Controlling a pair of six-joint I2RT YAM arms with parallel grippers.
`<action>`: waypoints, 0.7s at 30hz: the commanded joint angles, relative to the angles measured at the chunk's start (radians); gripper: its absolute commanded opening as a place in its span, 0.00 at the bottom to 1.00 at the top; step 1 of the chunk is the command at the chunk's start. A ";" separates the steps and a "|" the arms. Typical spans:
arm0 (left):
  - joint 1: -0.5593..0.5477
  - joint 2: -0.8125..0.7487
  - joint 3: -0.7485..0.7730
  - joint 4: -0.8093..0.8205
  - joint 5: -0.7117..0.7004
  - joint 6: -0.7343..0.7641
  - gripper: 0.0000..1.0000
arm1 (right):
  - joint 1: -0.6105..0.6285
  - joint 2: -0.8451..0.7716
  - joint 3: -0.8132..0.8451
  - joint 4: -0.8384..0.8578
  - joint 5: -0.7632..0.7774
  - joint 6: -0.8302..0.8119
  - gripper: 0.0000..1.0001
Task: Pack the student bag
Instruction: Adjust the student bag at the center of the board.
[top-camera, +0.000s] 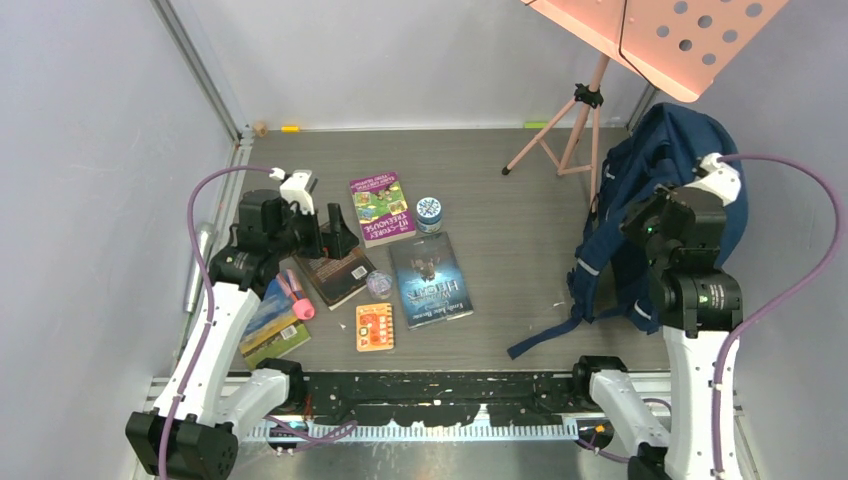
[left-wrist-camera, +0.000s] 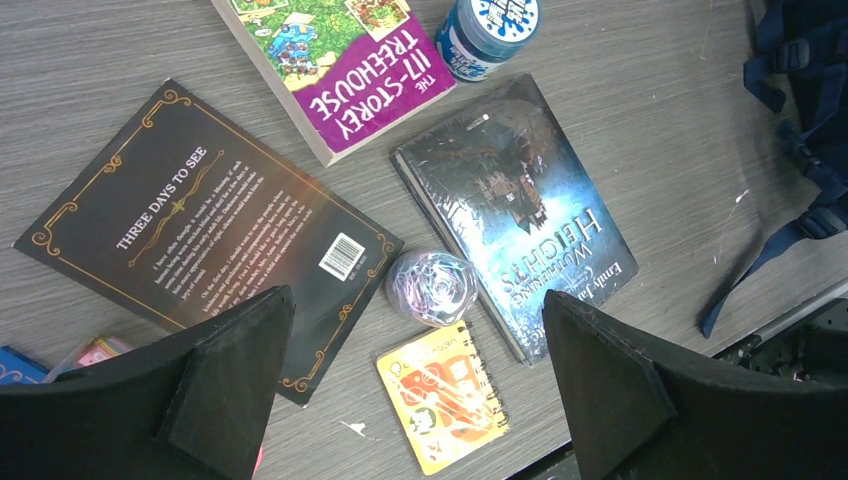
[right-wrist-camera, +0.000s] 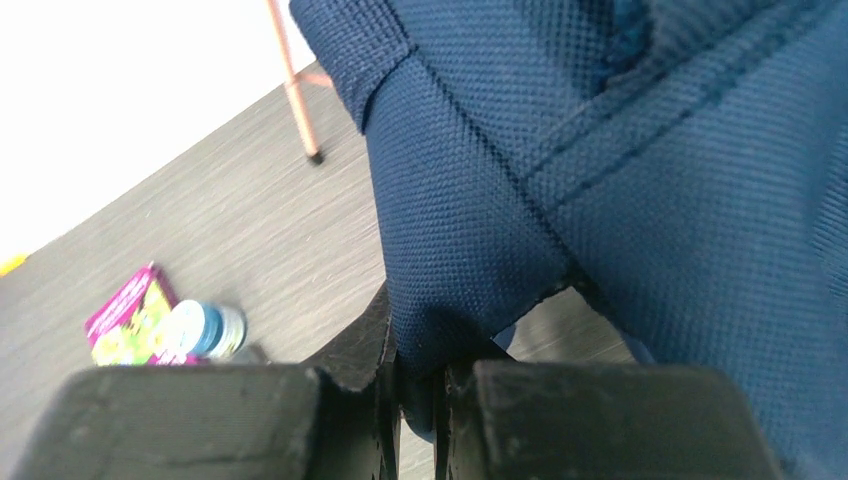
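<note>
Open table (top-camera: 518, 272) stretches from the student bag to the blue book, so the robot's right gripper should keep pulling the bag's fold (right-wrist-camera: 455, 250) inward and let go once the bag stands closer.
The student bag (top-camera: 668, 165), navy blue fabric, slumps at the right of the table and fills the right wrist view (right-wrist-camera: 650, 200). My right gripper (right-wrist-camera: 420, 375) is shut on a fold of its fabric, lifting that edge off the table. My left gripper (left-wrist-camera: 415, 295) hangs open above the loose items on the left: a dark book "Three Days to See" (left-wrist-camera: 200, 230), a purple "117-Storey Treehouse" book (left-wrist-camera: 340, 70), a blue "Wuthering Heights" book (left-wrist-camera: 520, 200), a small orange notebook (left-wrist-camera: 443, 395), a clear round tub (left-wrist-camera: 432, 287) and a blue-lidded jar (left-wrist-camera: 490, 30). Nothing is between its fingers.
A pink music stand (top-camera: 650, 30) rises at the back right, its tripod legs (top-camera: 560, 135) beside the bag. A bag strap (top-camera: 545, 335) trails toward the front edge. A pink marker (top-camera: 297, 297) and a green-blue book (top-camera: 272, 325) lie at the near left. Walls close in on both sides.
</note>
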 joint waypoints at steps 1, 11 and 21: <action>-0.005 -0.010 -0.003 0.040 0.039 0.008 0.98 | 0.185 0.034 -0.032 0.025 0.031 0.036 0.01; -0.005 -0.003 -0.006 0.037 0.022 0.012 0.98 | 0.663 0.179 -0.104 0.184 0.398 0.089 0.01; -0.006 -0.018 -0.005 0.025 -0.042 0.024 0.98 | 0.948 0.453 -0.163 0.454 0.542 0.099 0.14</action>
